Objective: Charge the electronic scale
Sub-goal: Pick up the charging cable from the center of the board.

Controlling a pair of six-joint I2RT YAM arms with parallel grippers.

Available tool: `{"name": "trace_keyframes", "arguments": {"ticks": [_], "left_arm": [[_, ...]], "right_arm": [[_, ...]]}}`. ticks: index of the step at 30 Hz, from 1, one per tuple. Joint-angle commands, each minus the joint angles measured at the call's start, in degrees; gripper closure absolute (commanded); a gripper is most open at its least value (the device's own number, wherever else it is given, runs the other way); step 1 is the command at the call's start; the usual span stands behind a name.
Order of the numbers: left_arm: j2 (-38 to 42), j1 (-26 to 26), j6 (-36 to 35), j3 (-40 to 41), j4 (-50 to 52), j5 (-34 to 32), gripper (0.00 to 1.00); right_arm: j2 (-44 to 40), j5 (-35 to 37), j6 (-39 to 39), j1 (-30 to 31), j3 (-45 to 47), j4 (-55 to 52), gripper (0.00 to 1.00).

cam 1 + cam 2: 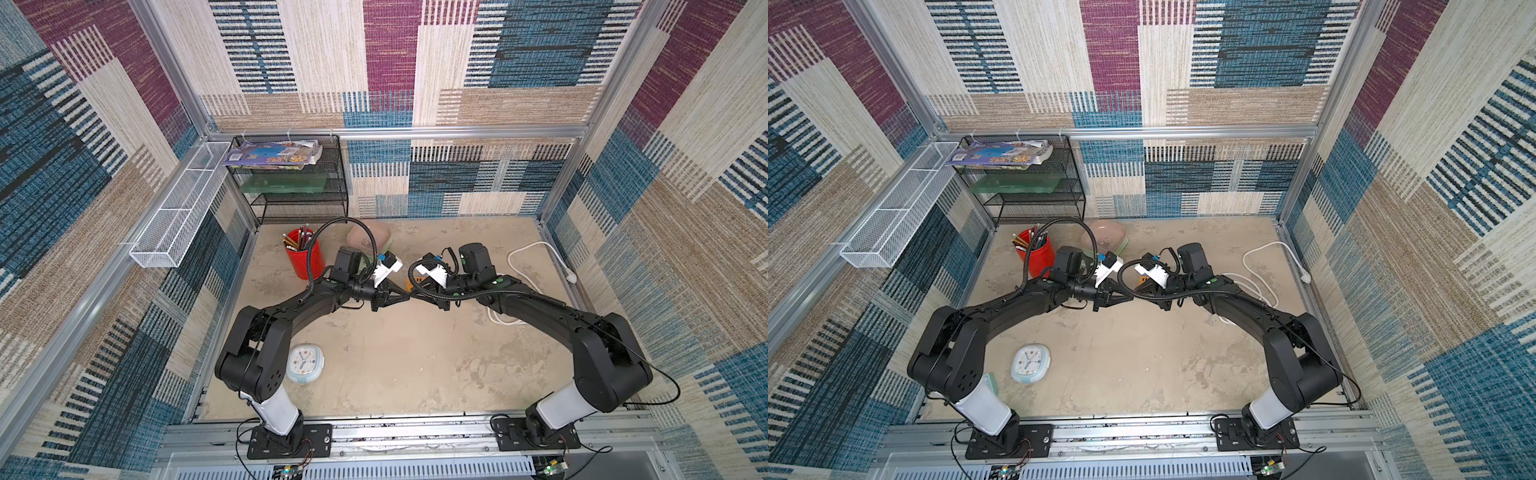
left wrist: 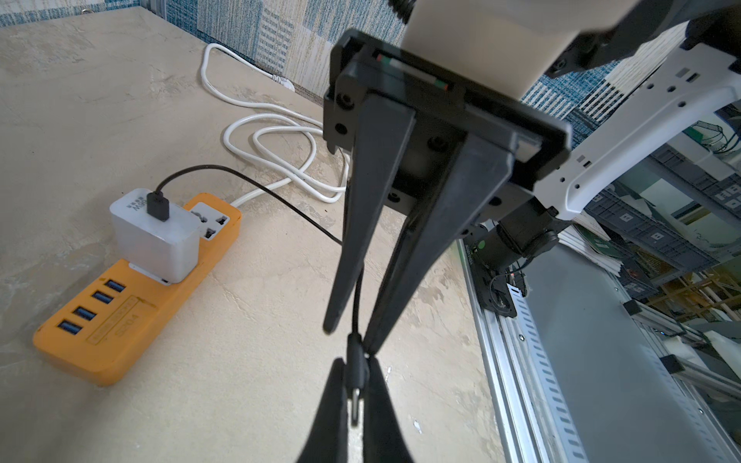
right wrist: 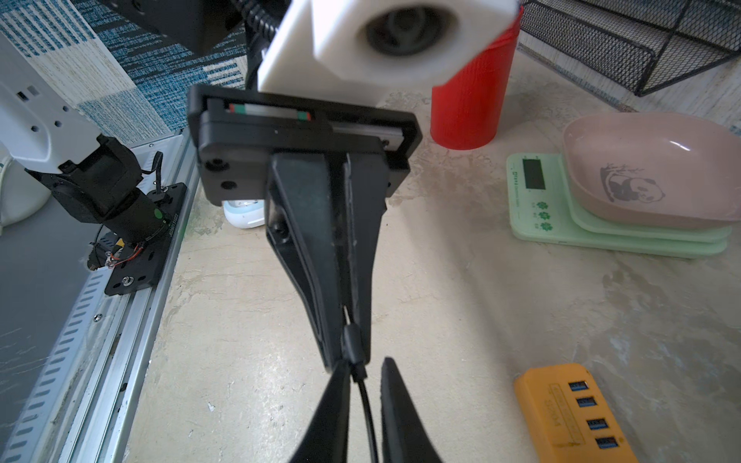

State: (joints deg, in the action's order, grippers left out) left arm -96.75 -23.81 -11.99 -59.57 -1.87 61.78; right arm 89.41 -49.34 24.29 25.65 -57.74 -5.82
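Note:
I should pull the scale (image 3: 535,202) closer by its tray (image 1: 1104,238) with my left gripper while my right gripper takes the cable, because the scale is far back next to the black rack.
The electronic scale (image 3: 533,200) is mint green with a pink panda tray (image 3: 641,172) on top; in both top views the tray (image 1: 368,237) shows behind my left wrist. A black charging cable (image 2: 256,180) runs from a white charger (image 2: 156,236) plugged into the orange power strip (image 2: 132,320). My left gripper (image 2: 356,360) is shut on the cable's plug (image 2: 355,375). My right gripper (image 3: 365,362) meets it tip to tip above mid-table. Its jaws stand narrowly apart with the cable (image 3: 367,401) between them, against one finger.
A red pencil cup (image 1: 305,257) stands left of the scale, below a black mesh rack (image 1: 291,178). A light-blue clock (image 1: 306,362) lies front left. The strip's white cord (image 1: 536,249) coils at the right wall. A white wire basket (image 1: 183,208) hangs on the left wall.

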Motion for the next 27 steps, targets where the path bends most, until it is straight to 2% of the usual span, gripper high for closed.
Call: {"name": "trace_keyframes", "arguments": {"ticks": [1, 5, 8, 10, 16, 22, 26, 27], "left_arm": [[0.2, -0.3, -0.6, -0.3, -0.2, 3.1, 0.93], [0.4, -0.3, -0.1, -0.3, -0.7, 2.9, 0.9], [0.7, -0.3, 1.0, 0.0, -1.6, 2.2, 0.76], [1.5, -0.1, 2.8, 0.6, -3.2, 1.1, 0.67], [4.2, 2.5, 11.7, 1.1, -9.1, -1.3, 0.52], [5.3, 4.9, 14.4, -3.1, -3.4, -14.9, 0.49], [1.6, 6.2, 17.2, -10.1, 2.2, -26.6, 0.49], [0.5, 6.4, 18.3, -12.3, 4.4, -31.9, 0.51]], "right_arm": [[0.5, -1.0, 0.1, 0.1, -0.2, 3.2, 0.87], [0.6, -1.3, -0.4, 0.0, -0.2, 3.6, 0.94], [0.4, -1.1, -1.4, -0.4, -0.2, 4.0, 1.0], [0.3, -0.7, -2.6, -0.9, -0.3, 4.2, 1.0], [1.2, -0.6, -6.4, -3.3, -0.7, 4.0, 1.0], [2.5, 2.3, -11.2, -4.4, -2.3, 4.3, 1.0], [4.7, 4.1, -14.7, -4.5, -3.9, 4.5, 1.0], [5.3, 4.2, -15.5, -4.4, -4.3, 4.7, 1.0]]}}
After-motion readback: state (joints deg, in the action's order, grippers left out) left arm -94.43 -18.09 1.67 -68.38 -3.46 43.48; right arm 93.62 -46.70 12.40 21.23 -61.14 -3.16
